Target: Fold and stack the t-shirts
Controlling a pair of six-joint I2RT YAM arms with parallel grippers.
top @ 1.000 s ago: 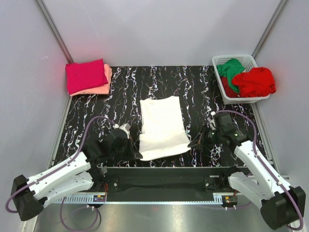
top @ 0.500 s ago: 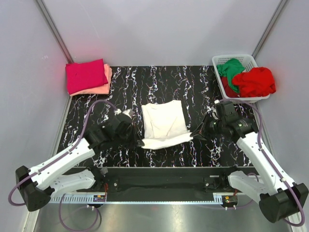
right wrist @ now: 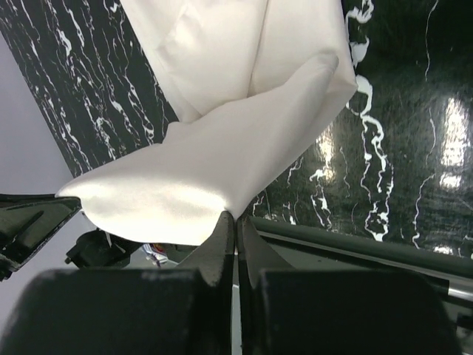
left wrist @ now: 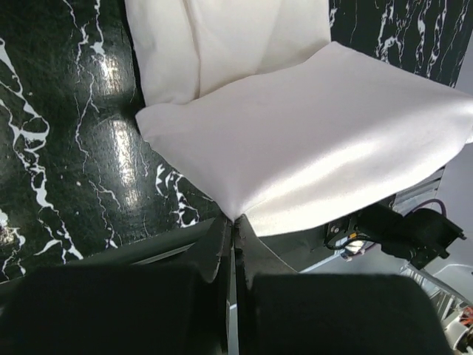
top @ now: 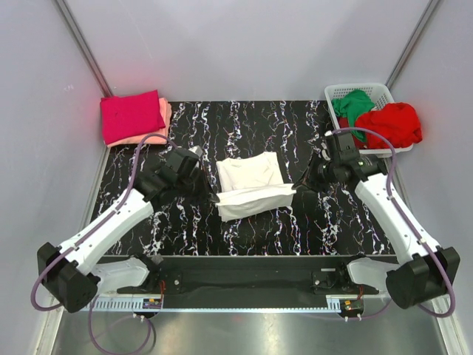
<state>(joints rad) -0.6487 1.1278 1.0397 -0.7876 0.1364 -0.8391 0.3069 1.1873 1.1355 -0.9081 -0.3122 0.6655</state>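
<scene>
The white t-shirt's lifted edge [top: 255, 194] is tight between both grippers and the t-shirt's far part lies flat ahead, so my right gripper should keep going to the t-shirt's far edge [top: 267, 155] and then let go.
A white t-shirt [top: 250, 185] lies mid-table, its near part lifted and carried over the far part. My left gripper [top: 214, 198] is shut on the shirt's near left corner [left wrist: 236, 214]. My right gripper [top: 295, 190] is shut on the near right corner [right wrist: 236, 211]. The lifted cloth hangs taut between them above the table. A folded magenta t-shirt [top: 133, 115] lies on a folded salmon-pink one [top: 161, 126] at the far left. A red t-shirt [top: 390, 124] and a green one [top: 353, 106] are bunched in the basket. No chest print shows.
The white slatted basket [top: 340, 92] stands at the far right corner. The table [top: 244, 122] is black with white marbling. Grey walls with metal posts close off the back and sides.
Both grippers have moved away from the near edge toward the back, carrying the white shirt's near hem up and over, so the shirt now looks about half as long.
</scene>
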